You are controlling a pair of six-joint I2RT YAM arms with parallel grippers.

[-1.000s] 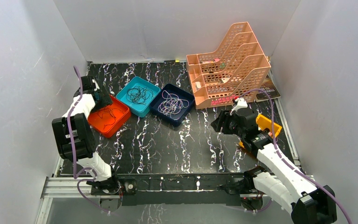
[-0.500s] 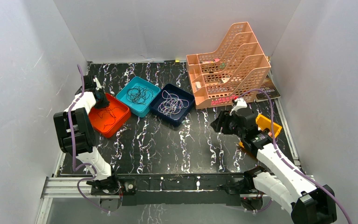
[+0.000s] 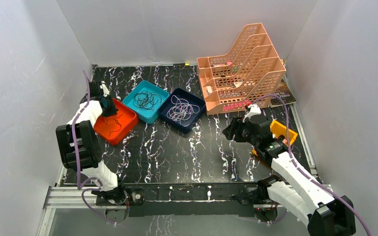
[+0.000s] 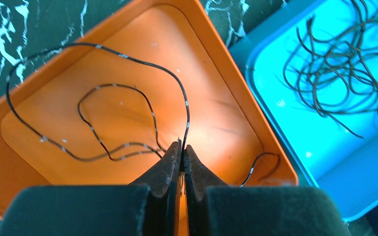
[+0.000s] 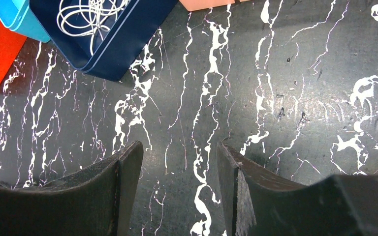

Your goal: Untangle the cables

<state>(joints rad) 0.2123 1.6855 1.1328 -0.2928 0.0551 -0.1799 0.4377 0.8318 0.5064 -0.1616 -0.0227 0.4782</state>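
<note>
I should use my left gripper to lower the strand of cable toward the tray's bottom (image 4: 133,115) before I open the gripper, because the thin dark cable's raised loop (image 4: 25,61) sticks out past the orange tray's rim.
The cables lie sorted in three trays. A thin dark cable (image 4: 186,105) loops over the floor of the orange tray (image 4: 216,128), and my left gripper (image 4: 182,146) is shut on one strand of it, low over the tray (image 3: 123,125). Dark cables (image 3: 146,100) fill the teal tray (image 3: 160,109). Whitish cables (image 3: 181,109) fill the navy tray (image 3: 197,119). Over bare table to the right, my right gripper (image 5: 179,150) stands open with nothing between its fingers. It hangs well away from the trays (image 3: 231,130).
A peach file rack (image 3: 241,64) stands at the back right. A yellow bin (image 3: 281,130) sits behind the right arm. White walls close in the left, back and right sides. The black marbled table (image 3: 177,152) stretches between the arms.
My left gripper has closed from open onto the cable in the orange tray and shifted slightly right, toward the tray's middle. The right arm has not moved.
</note>
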